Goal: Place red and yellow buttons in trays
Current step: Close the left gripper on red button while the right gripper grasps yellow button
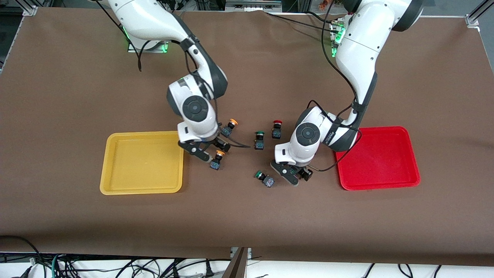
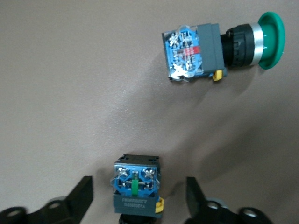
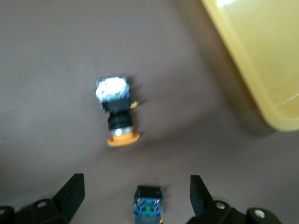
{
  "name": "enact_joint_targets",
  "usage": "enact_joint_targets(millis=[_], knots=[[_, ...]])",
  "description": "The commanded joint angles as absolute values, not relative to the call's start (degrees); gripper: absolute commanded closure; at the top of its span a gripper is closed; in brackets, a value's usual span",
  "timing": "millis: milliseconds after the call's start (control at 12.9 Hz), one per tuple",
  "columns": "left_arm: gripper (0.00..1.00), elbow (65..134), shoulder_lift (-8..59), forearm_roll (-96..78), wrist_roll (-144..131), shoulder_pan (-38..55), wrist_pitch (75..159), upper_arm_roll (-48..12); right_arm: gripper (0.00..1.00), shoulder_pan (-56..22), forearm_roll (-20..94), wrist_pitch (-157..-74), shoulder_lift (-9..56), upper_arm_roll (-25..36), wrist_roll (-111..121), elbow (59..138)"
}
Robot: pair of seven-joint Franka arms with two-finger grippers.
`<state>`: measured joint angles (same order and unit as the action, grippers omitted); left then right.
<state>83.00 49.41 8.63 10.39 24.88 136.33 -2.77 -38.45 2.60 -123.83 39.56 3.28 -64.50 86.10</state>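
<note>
An orange-yellow cap point(image 1: 233, 122) shows just past the robot's right gripper, so the hidden end of the blue-based button point(image 1: 227, 130) should turn out orange-yellow when the robot lifts it.
My left gripper point(image 1: 296, 175) point(image 2: 139, 190) is down at the table beside the red tray point(image 1: 378, 158). It stands open around a button point(image 2: 135, 182) that lies with its blue base showing. Its cap is hidden, and there is a gap to each finger. A red button point(image 1: 276, 128) lies near mid-table. My right gripper point(image 1: 212, 150) point(image 3: 136, 184) is open beside the yellow tray point(image 1: 142, 162) point(image 3: 261, 60). Between its fingers lies a blue-based button point(image 3: 148, 207) with its cap out of view. Two orange-yellow buttons point(image 1: 230, 126) point(image 1: 217, 159) point(image 3: 117, 116) lie close by.
Two green-capped buttons lie between the arms, one point(image 1: 259, 139) next to the red button and the other point(image 1: 264, 178) point(image 2: 219, 46) close to my left gripper. Both trays hold nothing. Brown cloth covers the whole table point(image 1: 77, 96).
</note>
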Motion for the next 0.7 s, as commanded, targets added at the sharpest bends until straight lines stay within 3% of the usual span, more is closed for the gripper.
enact_joint_targets(millis=[0, 232, 387, 619], knots=[[0.71, 83.8, 49.0, 9.2, 11.5, 24.9, 136.8, -2.7, 0.00, -41.2, 4.0, -125.0, 40.8, 4.0, -68.4, 85.8], [0.89, 84.3, 48.4, 9.4, 11.6, 24.8, 136.2, -2.7, 0.00, -43.0, 4.1, -125.6, 41.0, 4.0, -69.6, 87.5], [0.90, 84.6, 47.0, 9.4, 11.4, 24.4, 135.1, -2.7, 0.00, -43.4, 5.7, -127.6, 40.9, 3.9, -69.5, 90.1], [0.90, 84.5, 42.8, 9.3, 11.8, 24.2, 125.3, -2.6, 0.00, -43.4, 6.1, -132.4, 40.7, 3.4, -69.5, 93.9]])
